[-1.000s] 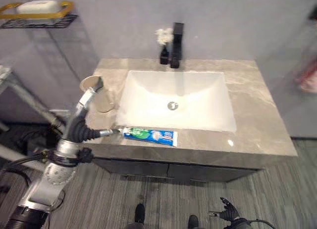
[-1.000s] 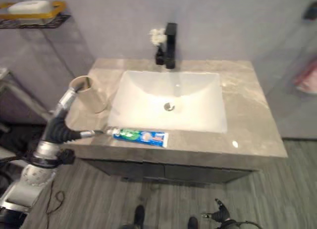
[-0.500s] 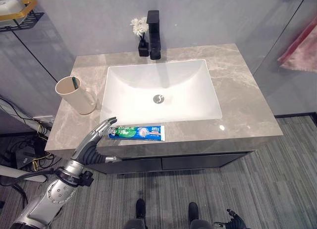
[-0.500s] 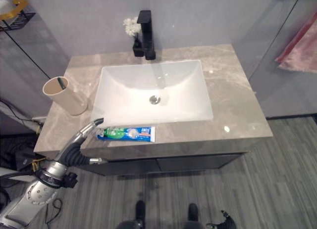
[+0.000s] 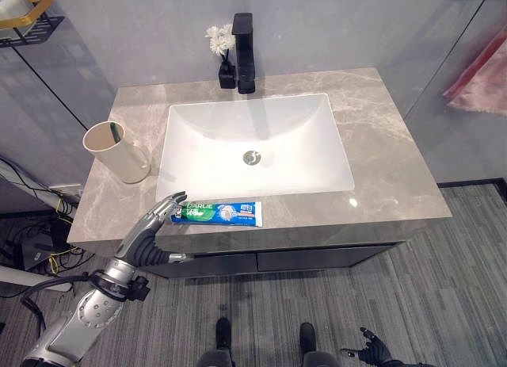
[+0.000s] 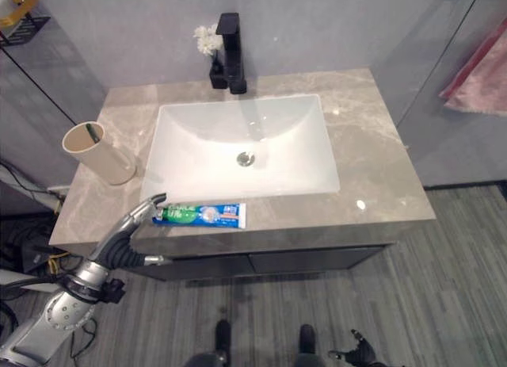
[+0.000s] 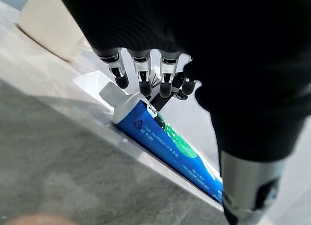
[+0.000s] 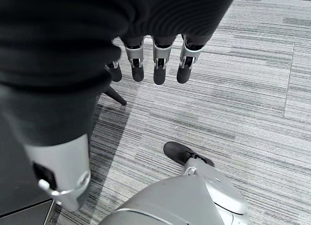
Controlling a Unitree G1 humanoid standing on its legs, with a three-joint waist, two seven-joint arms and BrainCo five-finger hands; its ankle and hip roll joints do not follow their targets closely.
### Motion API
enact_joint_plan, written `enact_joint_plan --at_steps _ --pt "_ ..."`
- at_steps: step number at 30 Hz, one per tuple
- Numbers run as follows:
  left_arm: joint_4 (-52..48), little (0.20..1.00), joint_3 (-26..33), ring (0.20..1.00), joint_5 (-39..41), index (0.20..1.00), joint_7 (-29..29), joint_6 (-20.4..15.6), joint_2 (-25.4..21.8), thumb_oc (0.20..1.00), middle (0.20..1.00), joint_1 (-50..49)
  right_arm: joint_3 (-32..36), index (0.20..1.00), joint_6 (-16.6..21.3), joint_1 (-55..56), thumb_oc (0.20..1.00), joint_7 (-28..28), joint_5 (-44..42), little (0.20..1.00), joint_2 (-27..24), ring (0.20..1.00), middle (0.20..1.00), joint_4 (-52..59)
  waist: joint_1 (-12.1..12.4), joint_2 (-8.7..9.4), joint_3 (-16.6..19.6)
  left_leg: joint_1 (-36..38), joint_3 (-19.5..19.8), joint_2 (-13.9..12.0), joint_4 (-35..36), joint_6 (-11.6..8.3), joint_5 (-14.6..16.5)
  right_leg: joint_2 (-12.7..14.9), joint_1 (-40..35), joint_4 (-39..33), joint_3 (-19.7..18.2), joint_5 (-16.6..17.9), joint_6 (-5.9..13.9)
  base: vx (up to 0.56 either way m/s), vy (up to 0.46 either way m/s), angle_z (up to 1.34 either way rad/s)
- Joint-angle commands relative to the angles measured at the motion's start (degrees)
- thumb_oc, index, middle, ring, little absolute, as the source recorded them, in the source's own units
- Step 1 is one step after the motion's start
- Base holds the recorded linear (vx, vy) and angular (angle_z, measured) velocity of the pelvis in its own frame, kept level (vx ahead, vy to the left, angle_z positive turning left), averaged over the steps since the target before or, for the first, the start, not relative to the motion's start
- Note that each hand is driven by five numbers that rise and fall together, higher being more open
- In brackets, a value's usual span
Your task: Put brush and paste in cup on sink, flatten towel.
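The tube's flat end [image 5: 258, 214] will poke out above the cup's rim when the robot lowers the toothpaste tube in, because the toothpaste tube is longer than the beige cup [image 5: 119, 152].
A blue, green and white toothpaste tube [image 5: 215, 213] lies along the counter's front strip, cap end to the left. My left hand [image 5: 156, 221] reaches up from below the counter edge. Its fingers [image 7: 142, 69] hang relaxed just over the white cap [image 7: 110, 95], and the hand is open with nothing held. A beige cup [image 5: 116, 151] stands at the counter's left with a dark green brush in it. A pink towel [image 5: 483, 70] hangs at the far right. My right hand [image 8: 158, 64] hangs open low above the floor.
A white basin [image 5: 198, 157] fills the middle of the grey marble counter [image 5: 388, 157]. A black tap [image 5: 244, 64] and a small vase of white flowers [image 5: 219, 43] stand at the back. A wire shelf [image 5: 24, 22] is mounted on the wall at top left.
The head camera shifted. My left hand left the cup and came down to the cap end of the toothpaste tube. The tube has not moved.
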State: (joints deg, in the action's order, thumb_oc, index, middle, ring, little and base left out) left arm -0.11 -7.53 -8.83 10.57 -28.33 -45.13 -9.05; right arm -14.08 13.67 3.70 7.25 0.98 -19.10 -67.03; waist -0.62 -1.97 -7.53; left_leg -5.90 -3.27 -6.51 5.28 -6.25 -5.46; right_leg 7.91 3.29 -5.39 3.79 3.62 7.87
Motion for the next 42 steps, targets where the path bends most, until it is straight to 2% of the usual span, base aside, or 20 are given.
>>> enact_joint_plan --at_steps 1,13,27,28,31,32,34,38,42 --pt "-0.6 1.0 1.9 1.0 6.0 1.0 -0.6 -0.5 -0.1 1.0 1.0 3.5 -0.2 1.0 0.1 -0.9 1.0 -0.3 -0.8 1.0 -0.3 1.0 1.0 -0.5 0.7 2.39 0.4 1.0 1.7 -0.3 -0.3 0.11 3.1 3.7 3.6 0.4 0.2 3.6 3.0 0.0 0.0 0.0" --pt "-0.1 1.0 2.7 1.0 7.3 1.0 -1.6 1.0 0.9 1.0 1.0 5.0 0.4 1.0 -0.7 -1.6 1.0 -0.5 -1.7 1.0 0.5 1.0 1.0 -1.6 0.6 2.19 -0.3 -0.1 1.3 -0.5 -0.3 0.13 2.9 3.5 5.0 0.4 -0.1 3.9 2.92 0.0 0.001 -0.01" --pt "0.0 1.0 0.2 1.0 9.0 1.0 -3.3 1.9 2.1 1.0 1.0 6.1 1.6 1.0 -1.0 -2.7 1.0 0.6 -3.3 1.0 -0.5 1.0 1.0 -1.1 0.6 0.59 -0.5 -1.7 2.0 -0.2 -0.3 0.03 2.5 3.8 6.0 0.4 0.3 3.5 2.72 0.0 -0.002 0.0" --pt "0.1 0.912 0.0 0.912 9.1 0.912 -3.5 2.0 2.2 0.912 0.912 6.0 1.6 1.0 -1.0 -2.8 1.0 0.6 -3.3 1.0 -0.5 1.0 1.0 -1.1 0.6 0.52 -0.5 -1.7 2.1 -0.2 -0.3 0.04 2.5 3.8 6.0 0.4 0.3 3.4 2.72 0.03 -0.007 0.01" --pt "0.0 0.865 -0.4 0.865 7.7 0.865 -3.3 2.3 1.7 0.865 0.865 6.2 1.7 1.0 -1.2 -3.1 1.0 1.0 -3.2 1.0 -0.6 1.0 1.0 -1.1 0.6 0.27 -0.5 -1.8 2.4 -0.2 -0.3 0.02 2.6 3.8 5.7 0.4 0.4 3.1 2.58 0.01 -0.002 0.0" --pt "-0.1 0.784 -0.7 0.784 5.1 0.784 -2.7 2.0 0.6 0.784 0.784 6.9 1.7 1.0 -1.2 -3.3 1.0 1.2 -3.1 1.0 -0.7 1.0 1.0 -1.2 0.6 0.13 -0.6 -1.9 2.5 -0.2 -0.3 -0.01 2.6 3.8 5.7 0.4 0.5 3.1 2.53 0.0 0.0 0.0" --pt "-1.7 0.699 -1.7 0.699 0.4 0.699 -2.4 1.4 -2.1 0.699 0.699 7.7 1.9 1.0 -1.0 -3.7 1.0 1.5 -3.2 1.0 -0.8 1.0 1.0 -1.1 0.6 -0.06 -0.8 -2.0 2.6 -0.2 -0.3 -0.07 2.6 3.8 5.7 0.4 0.6 3.0 2.56 0.01 -0.008 0.02" --pt "-2.2 0.633 -2.8 0.633 0.0 0.633 -2.4 1.4 -3.1 0.633 0.633 8.1 1.5 1.0 -0.9 -4.3 1.0 2.0 -3.1 1.0 -1.1 1.0 1.0 -0.9 0.8 -0.18 -1.2 -2.3 2.9 -0.4 -0.3 -0.1 2.5 3.7 5.8 0.4 0.8 2.8 2.44 0.01 -0.011 0.03" --pt "-2.0 0.671 -3.8 0.671 -1.8 0.671 -1.9 1.3 -4.0 0.671 0.671 8.7 1.5 1.0 -0.9 -5.0 1.0 2.4 -3.1 1.0 -1.5 1.0 1.0 -0.4 0.8 -0.49 -1.4 -2.6 3.2 -0.3 -0.3 -0.07 2.5 3.8 5.9 0.4 0.9 2.7 2.47 0.0 0.0 0.0"
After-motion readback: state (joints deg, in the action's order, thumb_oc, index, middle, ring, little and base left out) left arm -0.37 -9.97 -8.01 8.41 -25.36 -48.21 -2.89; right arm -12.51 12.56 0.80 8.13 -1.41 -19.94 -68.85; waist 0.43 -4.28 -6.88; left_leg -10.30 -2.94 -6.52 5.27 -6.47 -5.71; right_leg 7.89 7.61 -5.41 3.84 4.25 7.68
